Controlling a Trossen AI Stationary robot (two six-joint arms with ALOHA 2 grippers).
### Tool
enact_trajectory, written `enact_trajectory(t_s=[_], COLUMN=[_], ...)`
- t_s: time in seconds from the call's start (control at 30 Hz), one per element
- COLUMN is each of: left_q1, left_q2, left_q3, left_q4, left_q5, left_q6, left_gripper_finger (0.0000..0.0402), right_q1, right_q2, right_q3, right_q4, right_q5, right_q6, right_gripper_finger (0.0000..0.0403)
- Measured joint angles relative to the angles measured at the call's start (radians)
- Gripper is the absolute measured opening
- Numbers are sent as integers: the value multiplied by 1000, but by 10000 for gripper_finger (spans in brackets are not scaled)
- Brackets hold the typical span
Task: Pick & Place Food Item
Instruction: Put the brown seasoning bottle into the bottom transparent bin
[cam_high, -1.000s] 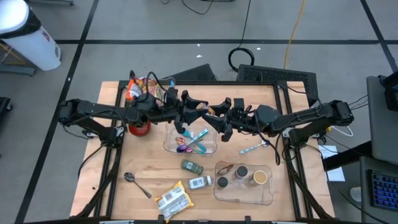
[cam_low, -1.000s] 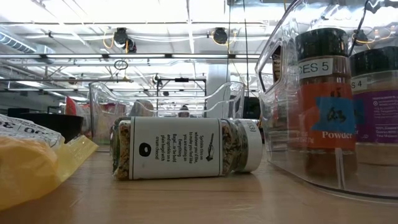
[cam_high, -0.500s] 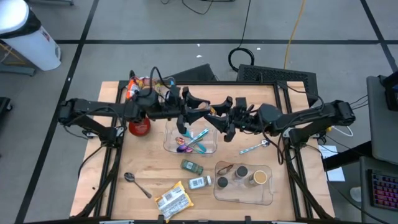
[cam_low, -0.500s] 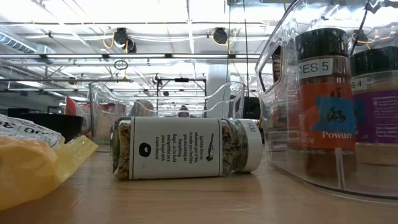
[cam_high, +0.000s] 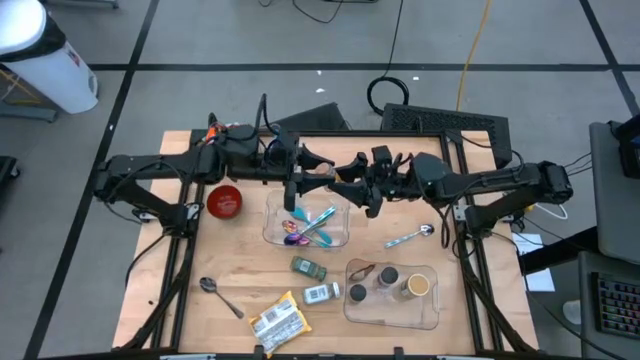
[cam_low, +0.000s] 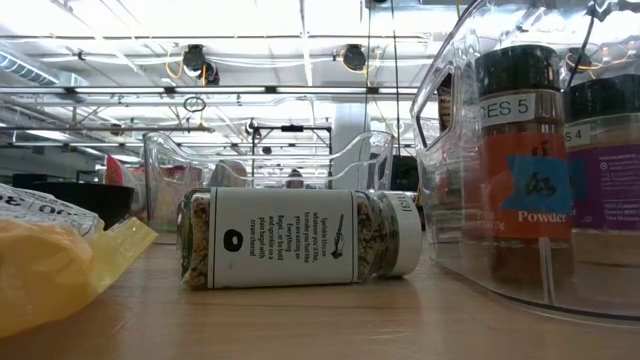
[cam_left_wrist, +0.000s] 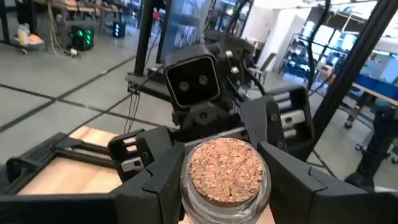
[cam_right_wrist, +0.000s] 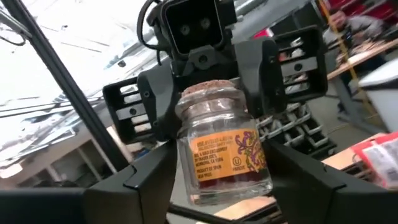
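Next, I open my right gripper off the jar's body (cam_right_wrist: 227, 158), then turn the cork lid toward my right gripper, since the jar's cork lid (cam_left_wrist: 226, 171) faces up.
A small glass jar with a cork lid and an orange label (cam_right_wrist: 227, 158) hangs in the air between my two grippers, above the far rim of the clear utensil bin (cam_high: 270, 232). It stands upright, with its cork end (cam_left_wrist: 227, 169) up. My left gripper (cam_high: 322, 181) comes from the table's left and is shut on it; it also shows in the left wrist view (cam_left_wrist: 227, 183). My right gripper (cam_high: 346, 186) comes from the table's right, faces the left one and is shut on the jar's body; it also shows in the right wrist view (cam_right_wrist: 227, 183). My left gripper pinches the jar's neck just behind the cork lid (cam_left_wrist: 189, 186) between its two fingers. The fingers lie level and come from the table's left. The jar is lifted clear and is upright, cork up. My right gripper pinches the jar's glass body near its bottom end (cam_right_wrist: 198, 186) between its two fingers, one on each side. The fingers lie level and come from the table's right. The jar is clear of the table, bottom down.
The utensil bin holds coloured cutlery. A red bowl (cam_high: 223, 200) stands at the left and a metal spoon (cam_high: 408, 238) lies at the right. Two spice jars (cam_high: 308, 267) (cam_low: 300, 238), a snack packet (cam_high: 277, 320), another spoon (cam_high: 220, 297) and a clear bin of spice jars (cam_high: 430, 300) are at the front.
Both grippers have stayed in nearly the same place with the jar between them. The left arm has cleared the red bowl, which now shows whole. The jar has stayed clear of the table.
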Motion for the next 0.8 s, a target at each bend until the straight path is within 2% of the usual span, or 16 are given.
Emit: enact_trajectory(t_s=[0.13,0.27,0.5,0.63,0.8], left_q1=[11,26,26,20,-2], left_q2=[-2,-3,-3,-3,-3], left_q3=[4,4,4,4,4], left_q4=[-36,-79,-161,-185,-244], left_q5=[35,82,93,90,24], left_q6=[-15,-55,-17,27,111], left_gripper_finger=[179,179,179,179,179], right_q1=[-31,-50,-53,-61,-107], right_q2=[-1,-1,-8,-8,-18], right_q3=[0,0,0,0,0], right_q4=[-54,-132,-259,-288,-291], right_q5=[-94,-184,-221,-236,-357], right_q6=[15,-38,-172,-101,23], right_gripper_finger=[256,273,274,269,269])
